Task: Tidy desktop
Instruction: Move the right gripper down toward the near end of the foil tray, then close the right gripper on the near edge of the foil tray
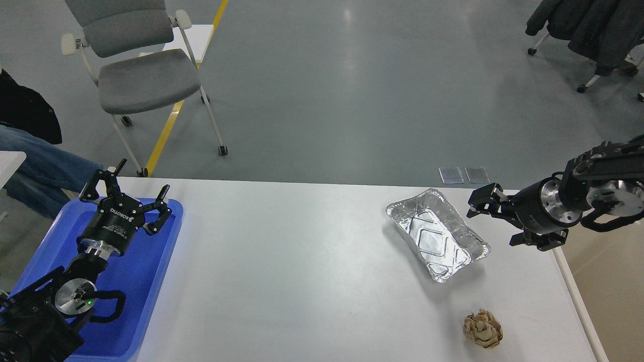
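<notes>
The foil tray [438, 234] will keep its open shape when I lift it by one end, because raised ridges [432, 242] go across its bottom between upright sides.
The white desktop [302, 261] fills the lower half of the head view. An empty silver foil tray [436, 234] lies on it at the right, set at a slant. A crumpled brown paper ball [483, 328] lies near the front right. My right gripper [495, 221] hovers just right of the foil tray, pointing left, open and empty. My left gripper [136, 187] is open and empty above the blue tray [146, 281] at the desktop's left end.
A beige bin [614, 286] sits beyond the desktop's right edge. A grey chair [146, 75] stands behind the table at the left, and a seated person's legs [45, 171] show at the far left. Dark coats on wheeled chairs [593, 30] are at the far right.
</notes>
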`<control>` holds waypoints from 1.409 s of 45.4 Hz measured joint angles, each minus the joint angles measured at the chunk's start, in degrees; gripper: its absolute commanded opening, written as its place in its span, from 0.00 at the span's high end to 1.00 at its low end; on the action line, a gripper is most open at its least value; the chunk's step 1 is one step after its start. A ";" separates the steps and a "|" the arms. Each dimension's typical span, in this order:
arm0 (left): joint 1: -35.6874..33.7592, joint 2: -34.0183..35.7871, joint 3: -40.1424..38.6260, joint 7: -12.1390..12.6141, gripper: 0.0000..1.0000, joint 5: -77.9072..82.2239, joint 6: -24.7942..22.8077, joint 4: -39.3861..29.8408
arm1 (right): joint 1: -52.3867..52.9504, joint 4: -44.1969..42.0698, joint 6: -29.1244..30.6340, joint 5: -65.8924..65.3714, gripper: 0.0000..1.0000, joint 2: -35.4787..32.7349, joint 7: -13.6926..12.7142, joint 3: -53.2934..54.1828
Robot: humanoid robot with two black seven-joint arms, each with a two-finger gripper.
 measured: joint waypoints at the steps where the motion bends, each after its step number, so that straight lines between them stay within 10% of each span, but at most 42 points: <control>1: -0.01 0.00 0.00 0.00 0.01 0.00 0.00 0.00 | -0.72 -0.02 -0.99 0.62 0.00 0.40 -0.01 -0.18; 64: 0.04 0.00 0.00 -0.01 0.01 0.00 0.00 -0.01 | -26.55 -12.07 -33.45 7.12 0.07 17.33 0.31 5.19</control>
